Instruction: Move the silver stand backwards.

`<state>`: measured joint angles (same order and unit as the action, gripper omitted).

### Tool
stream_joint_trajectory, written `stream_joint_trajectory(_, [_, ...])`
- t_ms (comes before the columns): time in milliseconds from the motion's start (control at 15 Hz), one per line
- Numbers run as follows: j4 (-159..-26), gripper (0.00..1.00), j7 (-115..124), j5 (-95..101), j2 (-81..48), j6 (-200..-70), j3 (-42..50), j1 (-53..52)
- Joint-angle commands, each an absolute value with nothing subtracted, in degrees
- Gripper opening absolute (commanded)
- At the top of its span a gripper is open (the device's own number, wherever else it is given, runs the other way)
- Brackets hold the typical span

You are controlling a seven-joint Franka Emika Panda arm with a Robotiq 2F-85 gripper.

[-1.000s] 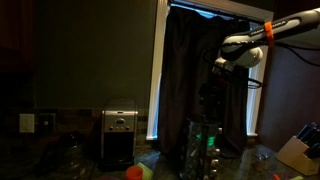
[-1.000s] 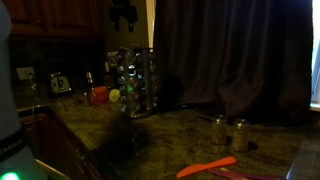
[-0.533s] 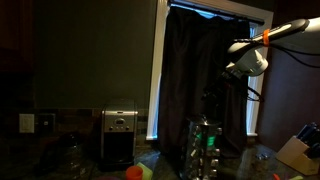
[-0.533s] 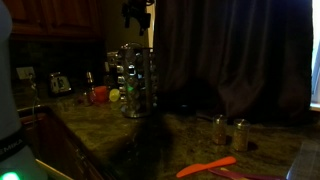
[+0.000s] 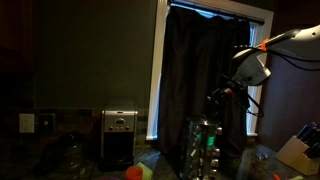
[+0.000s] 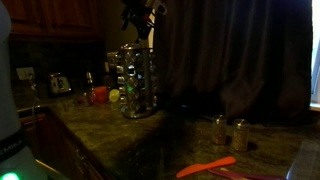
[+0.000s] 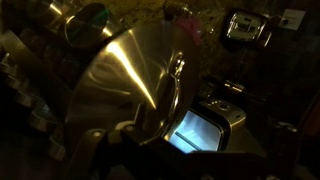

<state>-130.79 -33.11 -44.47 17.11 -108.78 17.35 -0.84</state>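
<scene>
Next, I bring my open gripper down around the small handle (image 7: 178, 74) and close it before I move the stand backwards, because the gripper is too high above the silver stand's round top (image 6: 135, 46).
The silver stand (image 5: 203, 148) is a tall shiny rack of upright rods with green glints. It stands on the dark stone counter in front of the curtain, to the right of the toaster-like appliance (image 5: 119, 135). It also shows in the other exterior view (image 6: 135, 80). My gripper (image 5: 224, 92) hangs above the stand, apart from it, and looks open and empty; it also shows in an exterior view (image 6: 139, 14). In the wrist view the stand's round shiny top (image 7: 130, 80) fills the left, with the appliance (image 7: 205, 125) beyond it. My fingers are only dark shapes at the bottom edge.
A dark curtain (image 6: 230, 60) hangs behind the counter. Two small jars (image 6: 228, 131) and an orange utensil (image 6: 207, 166) lie on the counter. Small orange and green things (image 5: 134, 172) sit by the appliance. A pale block (image 5: 294, 152) stands at the far edge.
My arm has moved slightly sideways and lowered the gripper a little, now just above the stand's top. The stand has not moved.
</scene>
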Motion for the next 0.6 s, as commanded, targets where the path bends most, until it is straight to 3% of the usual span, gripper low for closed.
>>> stream_joint_trajectory(0, [-130.59, 1.0, -33.58, -45.06, 16.6, -108.16, 15.25, 1.54])
stream_joint_trajectory(533, [-130.51, 1.0, -34.54, -60.03, 13.89, -103.7, 16.44, 2.88])
